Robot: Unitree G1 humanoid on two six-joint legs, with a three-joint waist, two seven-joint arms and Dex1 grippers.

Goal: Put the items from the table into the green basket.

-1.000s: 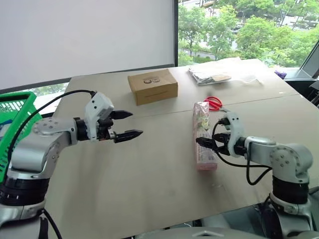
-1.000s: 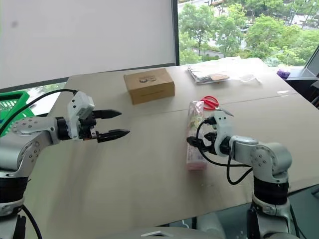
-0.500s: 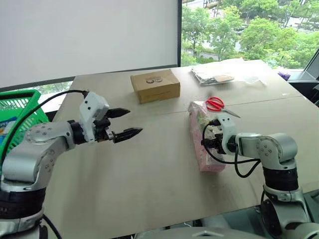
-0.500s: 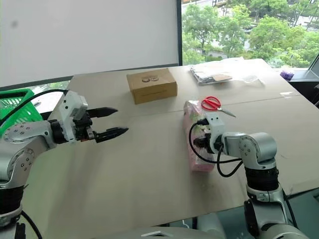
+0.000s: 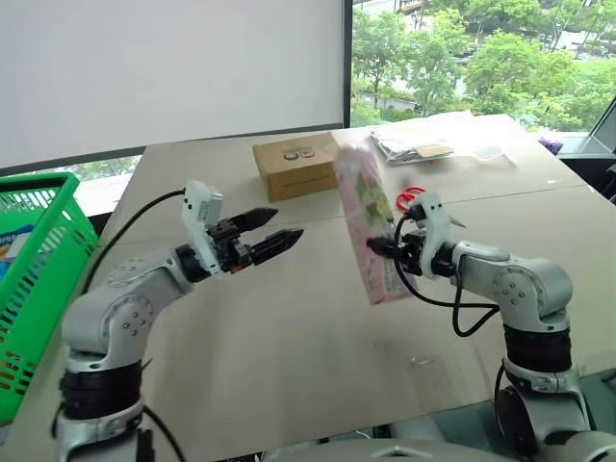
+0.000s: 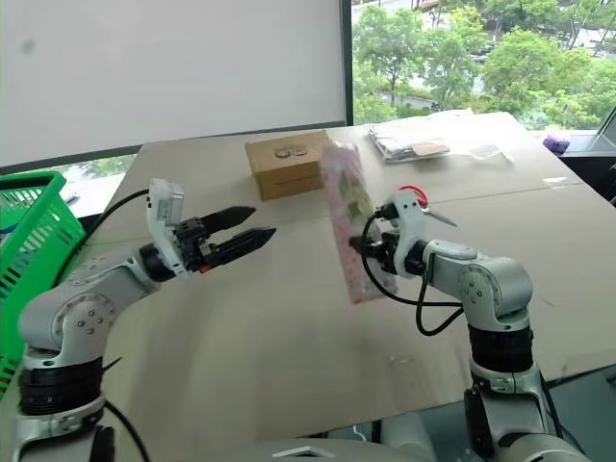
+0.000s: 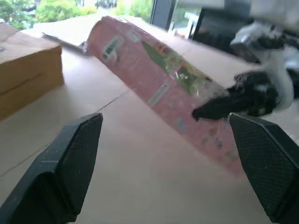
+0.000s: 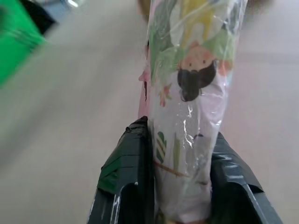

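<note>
The green basket (image 5: 35,274) stands past the robot's left arm and far from its right gripper, so the left gripper should take the pink-and-white packet (image 5: 362,212) from the right gripper and bring it to the basket.
My right gripper (image 5: 378,247) is shut on the long pink-and-white packet (image 5: 361,217) near its lower end and holds it tilted above the table (image 5: 289,337). The right wrist view shows the packet (image 8: 187,93) pinched between both fingers (image 8: 135,172). My left gripper (image 5: 287,224) is open, level, and points at the packet from a short way to its left, with nothing between its fingers. In the left wrist view the packet (image 7: 159,84) slants across ahead. The green basket (image 5: 38,250) stands at the table's left edge.
A brown cardboard box (image 5: 294,166) sits behind the packet. Red-handled scissors (image 5: 412,197) lie just beyond my right gripper. Clear plastic bags (image 5: 423,147) rest at the far right. A blue-and-white package (image 5: 10,241) lies inside the basket.
My right gripper closed on the packet and lifted it off the table, tilting it up. My left gripper swung right, toward the packet, still open.
</note>
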